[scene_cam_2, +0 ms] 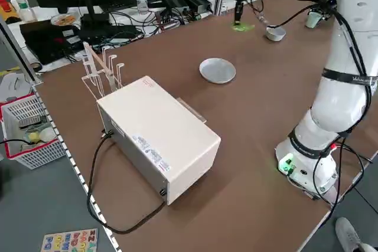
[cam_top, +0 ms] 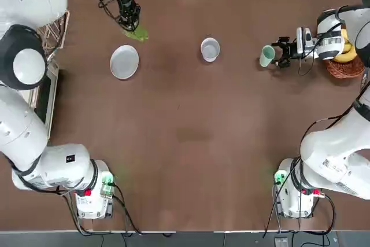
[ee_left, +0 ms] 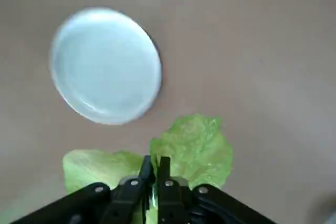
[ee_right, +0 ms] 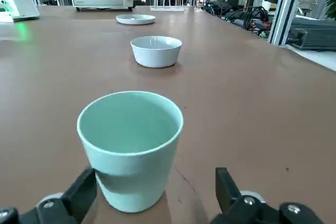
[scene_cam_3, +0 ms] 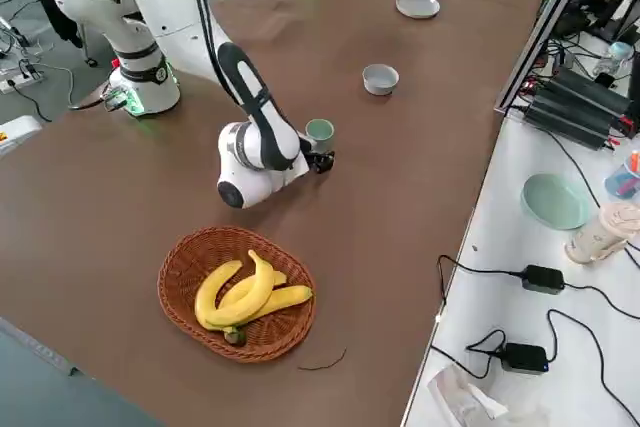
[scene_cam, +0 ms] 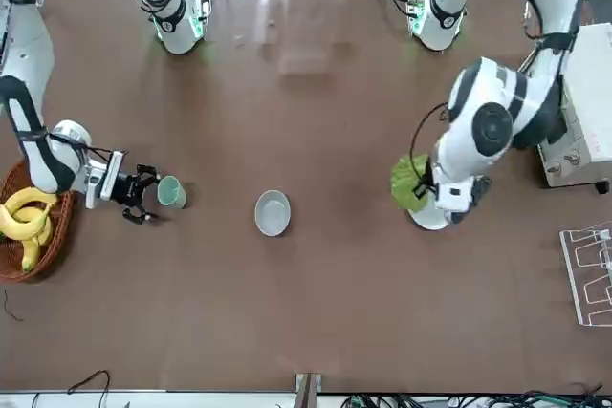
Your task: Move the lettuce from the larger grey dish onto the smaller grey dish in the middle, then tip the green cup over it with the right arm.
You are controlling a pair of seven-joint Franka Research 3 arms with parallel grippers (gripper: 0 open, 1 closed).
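Observation:
I expect water to run off the lettuce and make a puddle when I tip the green cup (scene_cam: 172, 192), because the lettuce spreads wider (scene_cam: 407, 183) than the smaller grey dish.
My left gripper (cam_top: 129, 22) is shut on the lettuce (cam_top: 137, 34), a light green ruffled bunch that hangs above the table just past the far edge of the larger grey dish (cam_top: 124, 62). The left wrist view shows the fingers pinching the lettuce (ee_left: 194, 148), with the flat plate (ee_left: 105, 65) bare below. In the middle stands the smaller grey dish (cam_top: 210, 49), with nothing in it. The green cup (cam_top: 266, 56) stands upright to its right. My right gripper (cam_top: 282, 52) lies low and open just behind the cup (ee_right: 131, 148), not gripping it.
A wicker basket of bananas (cam_top: 347, 62) sits at the right edge behind the right gripper. A white box-shaped appliance (scene_cam_2: 156, 137) and a wire rack (cam_top: 53, 30) stand along the left edge. Bare brown table (cam_top: 191, 137) stretches between the dishes and the arm bases.

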